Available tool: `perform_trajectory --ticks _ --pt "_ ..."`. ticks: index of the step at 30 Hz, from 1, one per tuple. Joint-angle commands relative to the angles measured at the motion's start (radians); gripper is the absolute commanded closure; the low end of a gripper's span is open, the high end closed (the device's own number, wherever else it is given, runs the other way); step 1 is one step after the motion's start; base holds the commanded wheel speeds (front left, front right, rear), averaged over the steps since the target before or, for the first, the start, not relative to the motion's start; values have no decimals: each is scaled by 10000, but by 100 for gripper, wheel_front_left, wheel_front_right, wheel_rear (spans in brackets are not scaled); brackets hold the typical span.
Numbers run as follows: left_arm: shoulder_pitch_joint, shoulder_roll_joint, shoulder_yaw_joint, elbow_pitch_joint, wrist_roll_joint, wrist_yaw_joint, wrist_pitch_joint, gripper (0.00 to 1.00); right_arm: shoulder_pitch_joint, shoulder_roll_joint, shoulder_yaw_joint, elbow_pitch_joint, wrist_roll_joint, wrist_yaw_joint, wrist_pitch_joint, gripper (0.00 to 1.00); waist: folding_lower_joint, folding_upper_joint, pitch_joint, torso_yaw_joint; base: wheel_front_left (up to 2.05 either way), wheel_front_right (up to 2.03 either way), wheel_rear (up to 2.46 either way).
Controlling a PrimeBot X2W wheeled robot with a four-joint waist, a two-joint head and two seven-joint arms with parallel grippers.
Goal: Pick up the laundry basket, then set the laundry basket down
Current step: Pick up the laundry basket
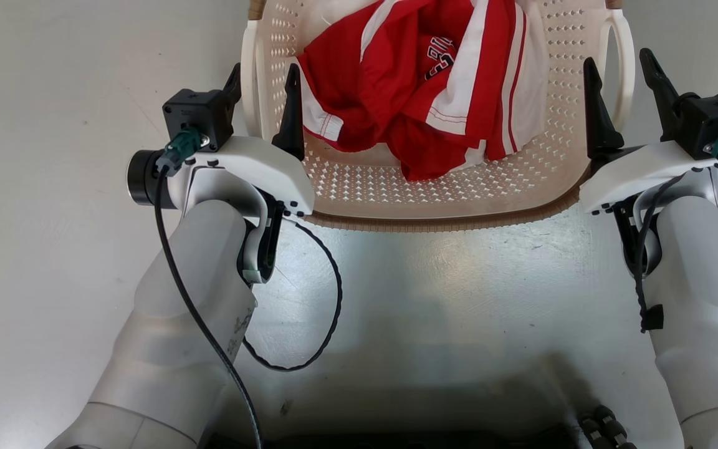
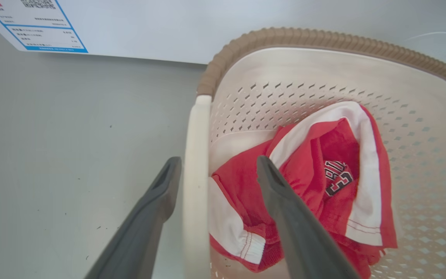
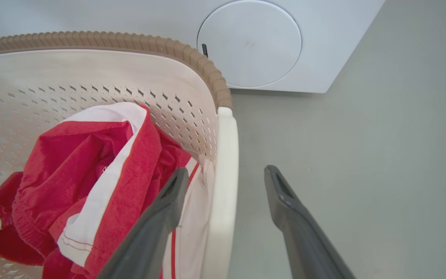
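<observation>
I expect the loop handle [image 1: 250, 78] to stay fixed in line with the laundry basket's brown rim [image 1: 257, 9] when I lift the laundry basket, because the loop handle runs on from that rim.
The laundry basket [image 1: 365, 187], cream-white and perforated with a brown rim [image 2: 304, 37] [image 3: 91, 38], sits on the floor just ahead of me. A red and white garment [image 1: 396, 93] [image 2: 308, 174] [image 3: 72, 162] lies crumpled inside. My left gripper [image 1: 265, 67] [image 2: 219, 159] is open, one finger outside and one inside the basket, straddling the left loop handle [image 2: 196, 155]. On the other side my right gripper [image 1: 617, 56] [image 3: 227, 169] is likewise open astride the right handle [image 3: 225, 155]. Neither pair of fingers presses on a handle.
A white washing machine with a round door [image 3: 250, 42] stands right behind the basket; its labelled panel [image 2: 45, 23] is beyond the left handle. Grey floor [image 1: 53, 187] lies on both sides. My dark base [image 1: 396, 436] is at the bottom edge.
</observation>
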Motion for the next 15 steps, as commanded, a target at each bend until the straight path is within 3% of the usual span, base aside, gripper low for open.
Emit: perform_trajectory --ticks 1,15 --pt "64 179 128 -63 15 89 -53 0 267 158 168 -79 79 60 -107 0 -1 0 27 1 0 0 0" --pt "-404 179 -408 549 -255 237 -53 0 61 222 209 301 158 60 -107 0 -1 0 208 8 0 0 0"
